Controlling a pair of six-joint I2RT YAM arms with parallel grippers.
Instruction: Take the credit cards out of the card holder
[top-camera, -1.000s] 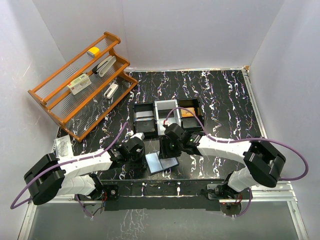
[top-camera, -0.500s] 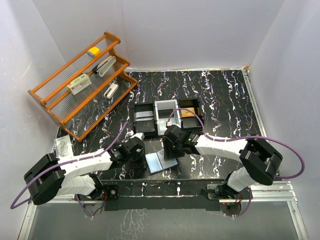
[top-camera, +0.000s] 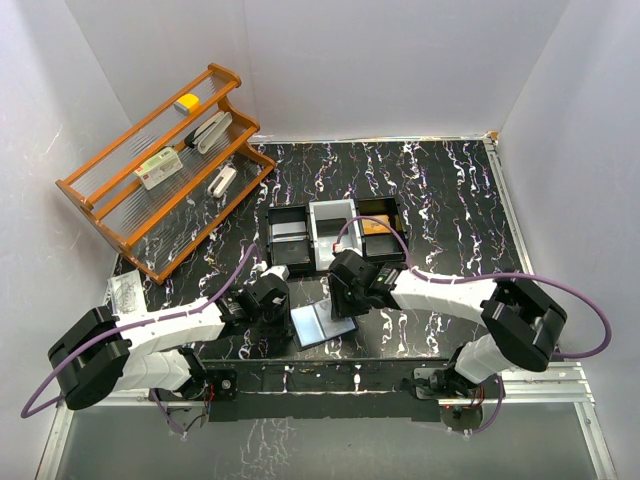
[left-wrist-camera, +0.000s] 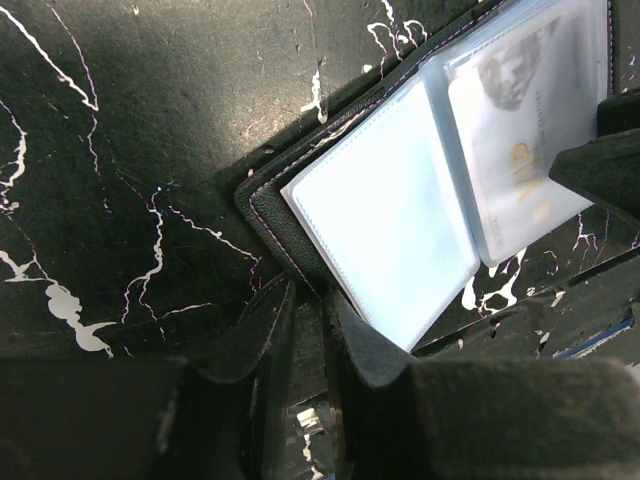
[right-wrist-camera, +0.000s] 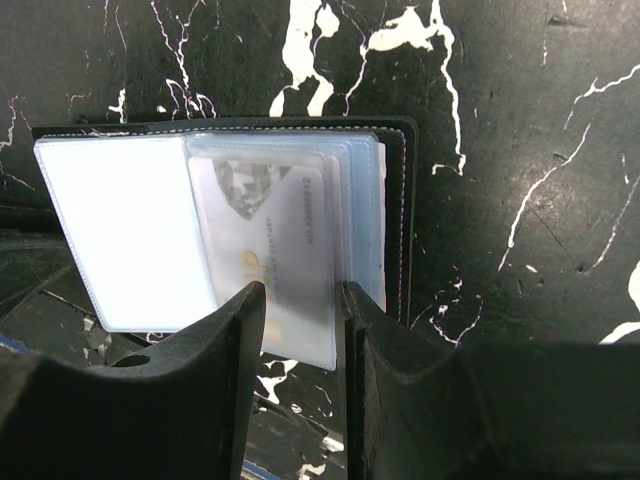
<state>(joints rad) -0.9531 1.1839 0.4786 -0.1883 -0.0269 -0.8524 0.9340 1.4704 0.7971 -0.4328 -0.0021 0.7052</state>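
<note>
The card's clear page (right-wrist-camera: 270, 225) is outside my left gripper's hold. My left gripper should open and grip that page's edge (right-wrist-camera: 334, 235) once my right gripper turns the page over.
The card holder (top-camera: 312, 326) lies open on the black marble table just in front of the arm bases, its light blue-grey clear pockets facing up (left-wrist-camera: 390, 200) (right-wrist-camera: 125, 230). A white card with gold letters (right-wrist-camera: 270, 235) sits in a clear pocket on its right half and also shows in the left wrist view (left-wrist-camera: 515, 150). My left gripper (top-camera: 286, 316) (left-wrist-camera: 303, 300) is shut on the holder's black left cover edge. My right gripper (top-camera: 338, 306) (right-wrist-camera: 305, 292) hovers over the card's near edge with its jaws apart, one on each side of the card, without pinching it.
A black three-compartment tray (top-camera: 292, 215) stands just behind the grippers, with a brown card (top-camera: 375, 226) in its right compartment. A wooden rack (top-camera: 120, 205) with small items stands at the back left. A clear bag (top-camera: 125, 292) lies at the left. White walls close in the table.
My right gripper has moved slightly right and down over the holder. The holder's right half still lies flat with its pockets up. My left gripper has stayed put.
</note>
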